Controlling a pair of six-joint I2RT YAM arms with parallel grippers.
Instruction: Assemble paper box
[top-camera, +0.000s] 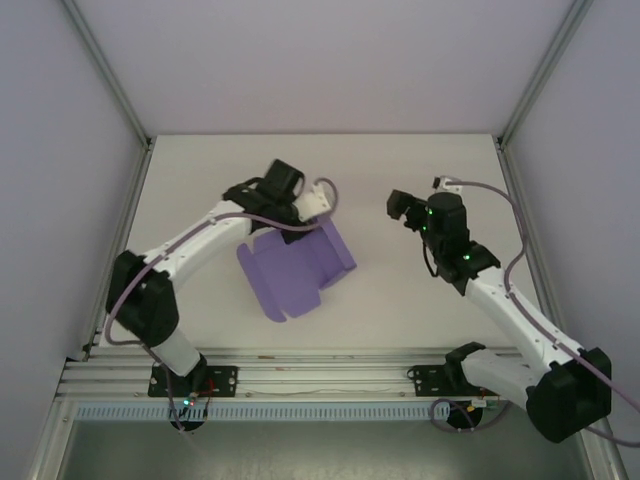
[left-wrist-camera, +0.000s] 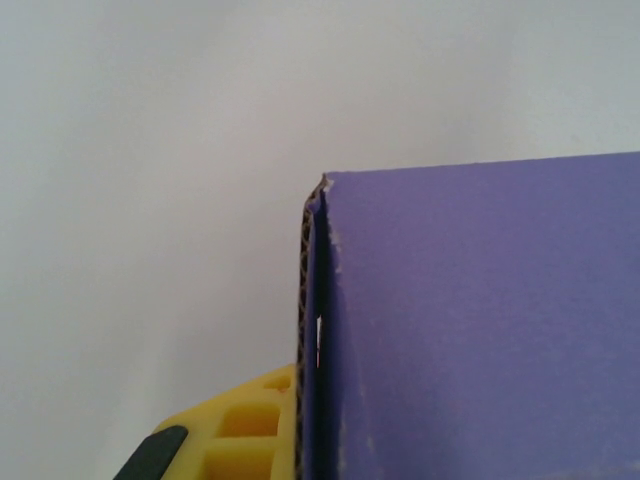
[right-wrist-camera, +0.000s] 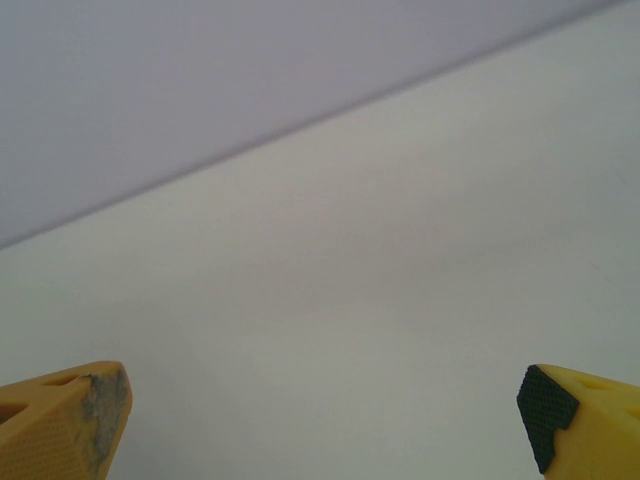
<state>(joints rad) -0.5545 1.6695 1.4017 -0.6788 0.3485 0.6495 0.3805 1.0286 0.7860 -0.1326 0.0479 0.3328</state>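
Note:
I should first use my left gripper to swing the purple paper box (top-camera: 292, 268) straight toward the white table's middle, because the box lies crooked and away from my right gripper.
The purple paper box (top-camera: 297, 268) lies partly folded on the white table, one wall standing up at its far right end. My left gripper (top-camera: 316, 218) is at that raised end. In the left wrist view the purple card (left-wrist-camera: 480, 330) covers the right half, its corrugated edge running upright. One yellow finger (left-wrist-camera: 245, 425) presses against that edge from the left and the other finger is hidden behind the card, so my left gripper (left-wrist-camera: 310, 410) is shut on the wall. My right gripper (top-camera: 400, 208) hovers to the right of the box, apart from it. It is open (right-wrist-camera: 325, 420), with bare table between its fingertips.
The white table (top-camera: 420, 290) is enclosed by pale walls with aluminium posts (top-camera: 108, 75) at the back corners. An aluminium rail (top-camera: 320, 375) with both arm bases runs along the near edge. Mauve cables loop off both arms.

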